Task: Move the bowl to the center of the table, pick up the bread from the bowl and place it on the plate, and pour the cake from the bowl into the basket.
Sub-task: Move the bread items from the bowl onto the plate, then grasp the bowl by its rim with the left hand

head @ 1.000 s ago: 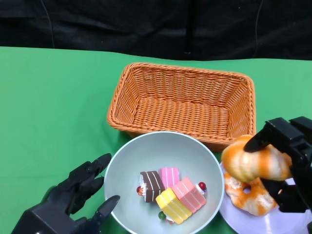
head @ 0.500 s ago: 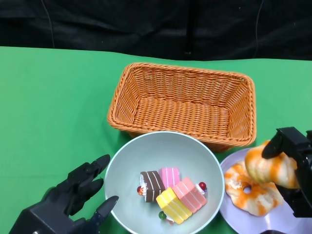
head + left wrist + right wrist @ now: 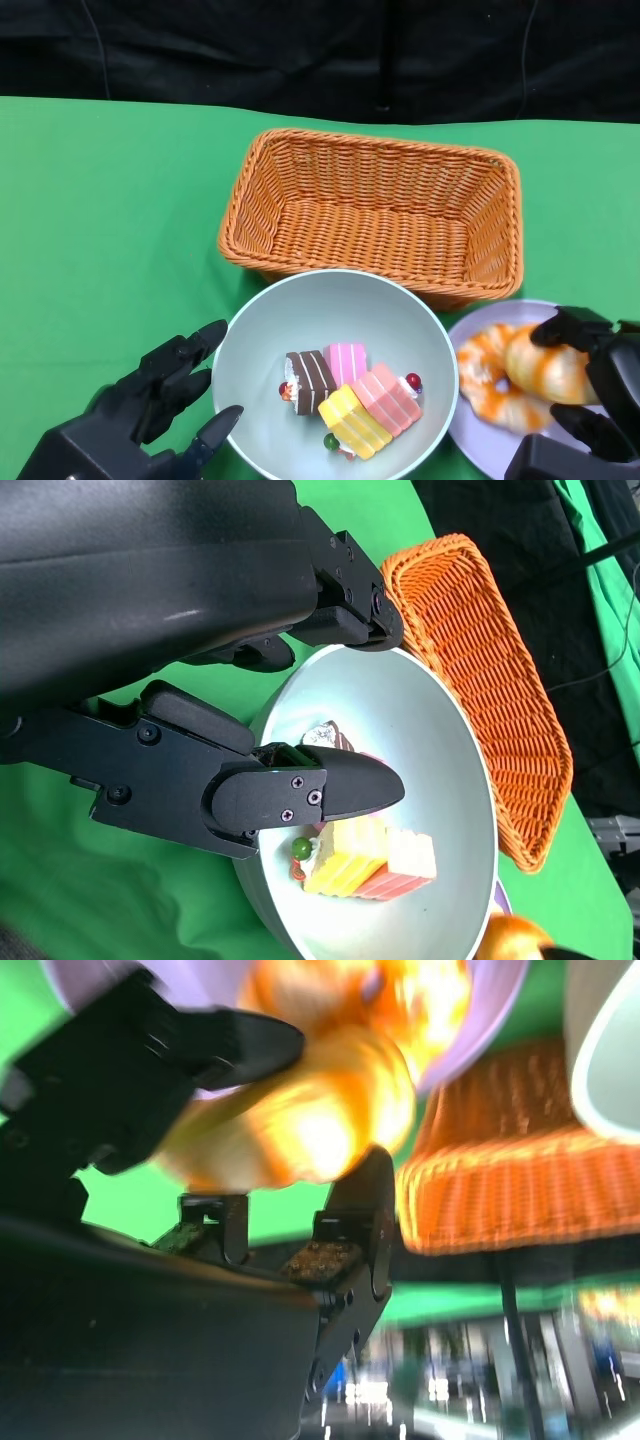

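Note:
The cake pieces (image 3: pixel 366 402) sit loose in the smooth, wide bowl (image 3: pixel 290 322), so all of them will tumble out into the basket when the robot tips the bowl.
The pale green bowl (image 3: pixel 335 320) sits in front of me with several small cake pieces (image 3: pixel 350 390) in it. My right hand (image 3: pixel 590 395) grips a glazed orange bread (image 3: pixel 545 365) low over the lavender plate (image 3: pixel 485 445), where a second bread (image 3: pixel 488 385) lies. The right wrist view shows that bread (image 3: pixel 300 1130) clamped between the black fingers (image 3: pixel 200 1050) over the plate (image 3: pixel 490 1010). My left hand (image 3: pixel 150 410) is spread beside the bowl's left rim, holding nothing. In the left wrist view, its fingers (image 3: pixel 300 790) reach over the bowl (image 3: pixel 410 750) near the cakes (image 3: pixel 370 865).
An empty orange wicker basket (image 3: pixel 375 215) stands just behind the bowl, touching or nearly touching its far rim. Green cloth covers the table, with open cloth to the left. A black backdrop runs along the far edge.
My right hand has carried the bread rightward and down from above the bowl's edge onto the plate. The left hand and bowl have stayed put.

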